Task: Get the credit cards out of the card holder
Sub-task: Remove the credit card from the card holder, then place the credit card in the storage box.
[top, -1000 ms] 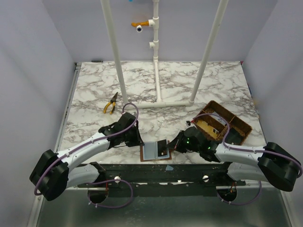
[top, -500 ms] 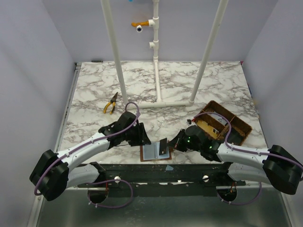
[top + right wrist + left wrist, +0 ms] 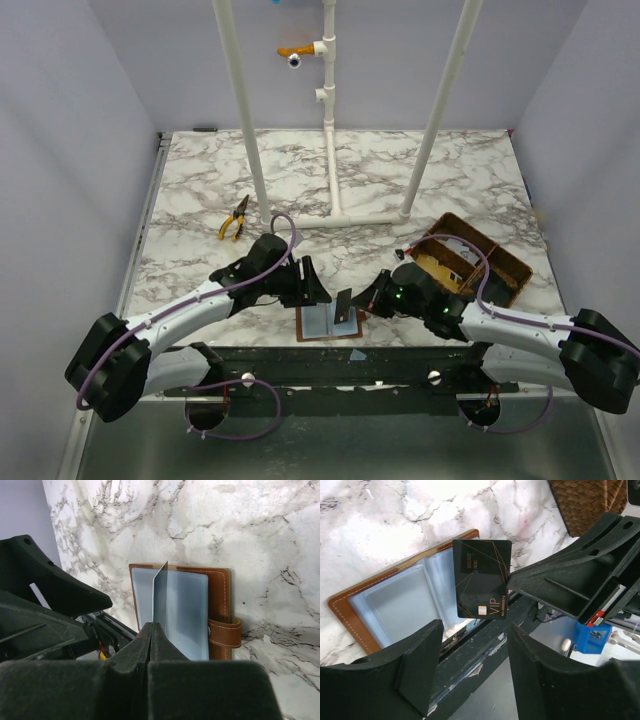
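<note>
I should steady the card's body [image 3: 481, 582] with my left gripper while my right gripper, pinching only the edge of the card's long side [image 3: 507, 580], takes a deeper hold.
The card holder [image 3: 322, 323] lies open near the table's front edge, brown leather with blue-grey clear pockets [image 3: 185, 605] and a snap tab [image 3: 225, 633]. My right gripper [image 3: 153, 628] is shut on a dark credit card [image 3: 482, 579] marked VIP and holds it upright, edge-on [image 3: 160, 592] in the right wrist view, just above the holder [image 3: 400, 605]. In the top view the card [image 3: 345, 306] stands over the holder's right half beside the right gripper [image 3: 363, 303]. My left gripper [image 3: 313, 287] hovers open at the holder's far left corner, its fingers [image 3: 420, 665] empty and apart.
A brown woven divided basket [image 3: 472, 258] sits behind the right arm, with its corner [image 3: 585, 500] in the left wrist view. Yellow-handled pliers [image 3: 235, 218] lie at the left. A white pipe frame [image 3: 330, 130] stands at the back. The black front rail [image 3: 330, 362] runs just below the holder.
My left gripper has opened and shifted right towards the holder. The right gripper, still shut, has tilted the dark card up from lying nearly flat to standing upright.
</note>
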